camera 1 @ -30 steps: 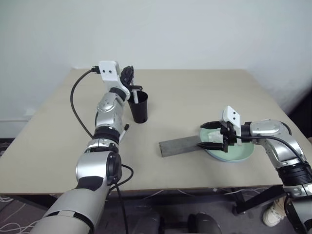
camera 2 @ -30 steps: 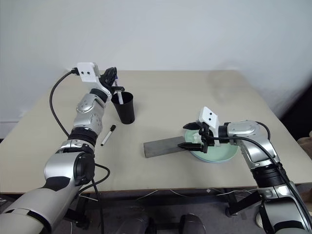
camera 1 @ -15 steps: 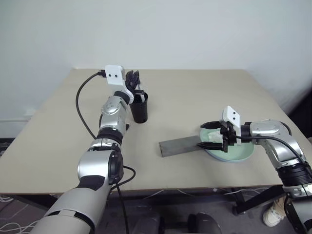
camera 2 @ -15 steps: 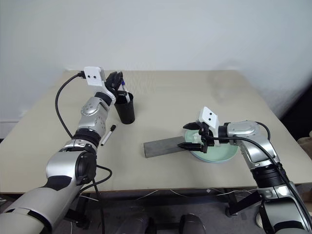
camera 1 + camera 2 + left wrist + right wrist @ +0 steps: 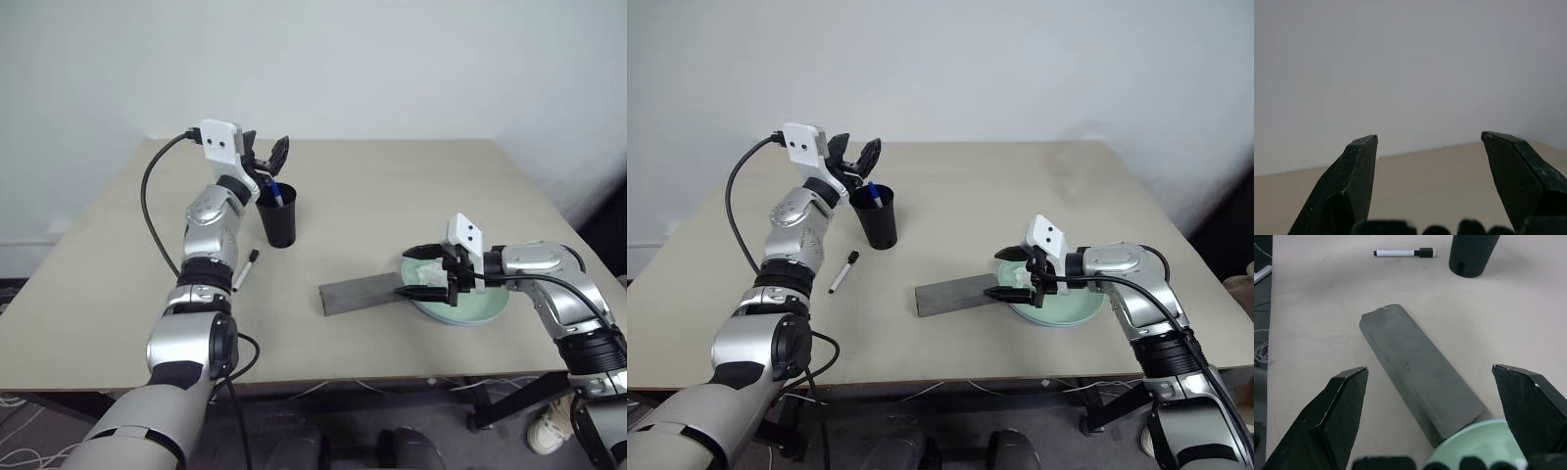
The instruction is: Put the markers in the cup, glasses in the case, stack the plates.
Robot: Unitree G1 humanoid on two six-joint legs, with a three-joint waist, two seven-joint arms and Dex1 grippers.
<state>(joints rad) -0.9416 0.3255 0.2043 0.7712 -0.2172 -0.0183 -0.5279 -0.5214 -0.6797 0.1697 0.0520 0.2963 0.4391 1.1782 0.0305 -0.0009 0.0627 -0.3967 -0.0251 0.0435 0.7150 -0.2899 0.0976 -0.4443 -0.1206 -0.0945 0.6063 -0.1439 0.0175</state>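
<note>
The blue-capped marker [image 5: 276, 193] only just comes up to the black cup's rim, so I expect the thin black-capped marker [image 5: 246, 270] to go down inside almost out of sight when I drop it in.
The black cup [image 5: 279, 221] stands at the table's left rear with the blue-capped marker [image 5: 278, 196] leaning inside it. Just above and behind the cup's rim hangs my left gripper [image 5: 275, 164], open and empty. The thin black-capped marker [image 5: 245, 267] lies on the table in front of the cup. The grey case [image 5: 361, 292] lies shut, one end against the mint green plate [image 5: 482, 307]. My right gripper [image 5: 422, 270] is open over the plate's near-left rim, beside the case's end [image 5: 1420, 377]. The glasses are out of view.
A small white wad [image 5: 428, 270] sits on the plate by my right gripper's fingers. A black cable [image 5: 149, 211] loops off my left arm. Bare tabletop [image 5: 392, 196] lies between the cup and the plate and toward the far edge.
My left gripper opened and let the blue-capped marker drop into the cup, then tipped up and drew slightly back from the rim. The right arm stayed still.
</note>
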